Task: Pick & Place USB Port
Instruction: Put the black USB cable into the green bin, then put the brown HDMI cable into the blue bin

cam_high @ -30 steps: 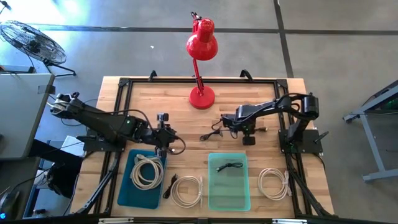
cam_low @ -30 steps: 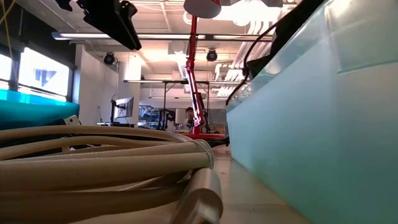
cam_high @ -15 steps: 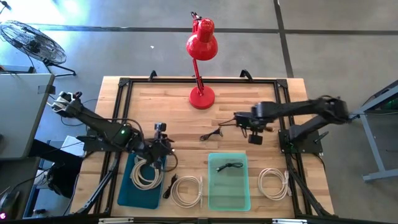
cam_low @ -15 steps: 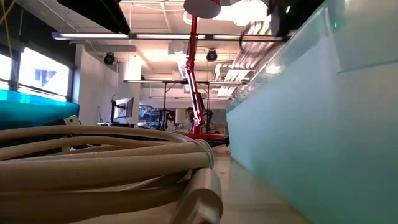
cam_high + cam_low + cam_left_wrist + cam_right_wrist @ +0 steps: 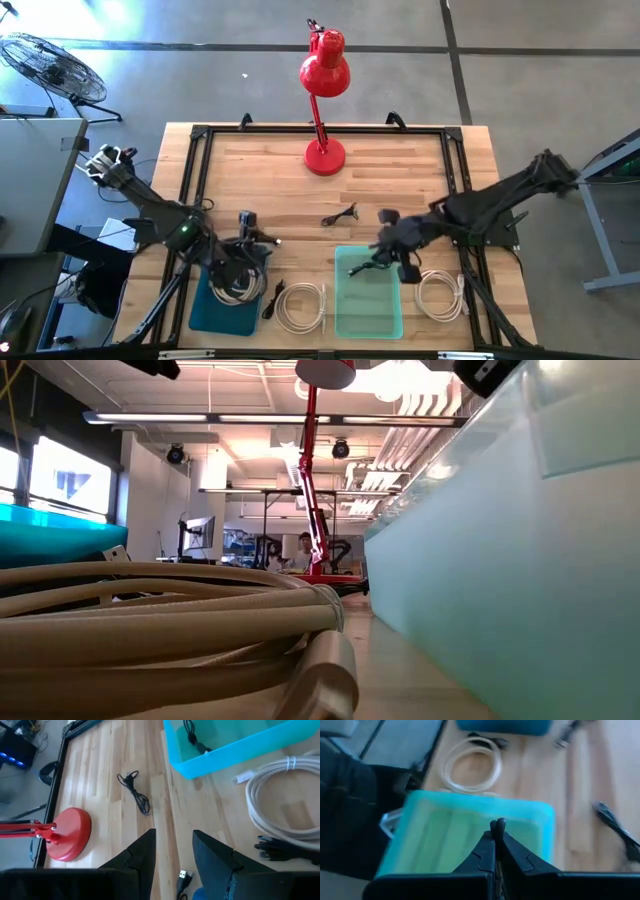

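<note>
I should keep my right gripper going toward the tray's bottom and let go there, as its closed fingers have the black cable (image 5: 497, 825) above the pale green tray's open bottom (image 5: 368, 305).
A short black USB cable (image 5: 340, 215) lies loose on the wooden table, also in the left wrist view as the black cable (image 5: 135, 792). Another black cable (image 5: 368, 268) lies in the pale green tray (image 5: 345, 305). My right gripper (image 5: 374, 256) hangs shut above that tray, holding a black cable between the fingers. My left gripper (image 5: 262, 246) hovers over the dark blue tray (image 5: 200, 310), which holds a white cable coil (image 5: 232, 280). In the left wrist view my left gripper (image 5: 173, 834) is open, a black cable's USB plug showing between the fingers.
A red desk lamp (image 5: 324, 155) stands at the far middle. White cable coils lie near the front edge, one (image 5: 300, 305) between the trays and one (image 5: 438, 295) right of the green tray. A black plug bundle (image 5: 285, 850) lies beside the middle coil. A black frame (image 5: 200, 135) borders the table.
My right gripper has risen from beside the loose black cable at the table's middle, swung toward the near edge and tipped up, ending over the green tray. My left gripper has swung toward the near edge, over the blue tray. The loose cable has stayed put.
</note>
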### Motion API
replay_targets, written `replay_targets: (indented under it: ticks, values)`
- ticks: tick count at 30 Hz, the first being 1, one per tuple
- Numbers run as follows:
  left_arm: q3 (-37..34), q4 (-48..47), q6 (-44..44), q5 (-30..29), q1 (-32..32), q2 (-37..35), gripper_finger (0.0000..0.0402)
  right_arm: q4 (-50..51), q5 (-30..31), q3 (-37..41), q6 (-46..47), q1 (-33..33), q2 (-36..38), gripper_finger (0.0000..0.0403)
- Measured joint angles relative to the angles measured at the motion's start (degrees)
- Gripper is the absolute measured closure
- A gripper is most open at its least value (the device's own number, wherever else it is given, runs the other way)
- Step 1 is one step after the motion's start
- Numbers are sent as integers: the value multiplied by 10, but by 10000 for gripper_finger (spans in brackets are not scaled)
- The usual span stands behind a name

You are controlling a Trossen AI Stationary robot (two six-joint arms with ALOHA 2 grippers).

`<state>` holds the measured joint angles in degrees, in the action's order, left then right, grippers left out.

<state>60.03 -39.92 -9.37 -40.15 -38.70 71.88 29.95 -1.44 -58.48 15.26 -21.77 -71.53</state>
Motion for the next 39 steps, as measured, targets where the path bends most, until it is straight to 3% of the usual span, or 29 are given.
replay_targets:
  ticks: [5,14,19,32,39]
  values:
    - [0,0,-15,-8,-14,0,277,-11,-1,0,15,-26,-51,402]
    - [0,0,-30,-10,-15,0,277,-66,-74,0,14,-31,-174,402]
    - [0,0,-32,-10,-15,0,277,-84,-99,0,15,-31,-206,370]
    - [0,-1,-36,-9,-15,5,277,-137,-82,0,27,-25,-193,230]
    - [0,-8,-36,-4,-14,13,277,-82,-61,-19,27,1,-123,217]
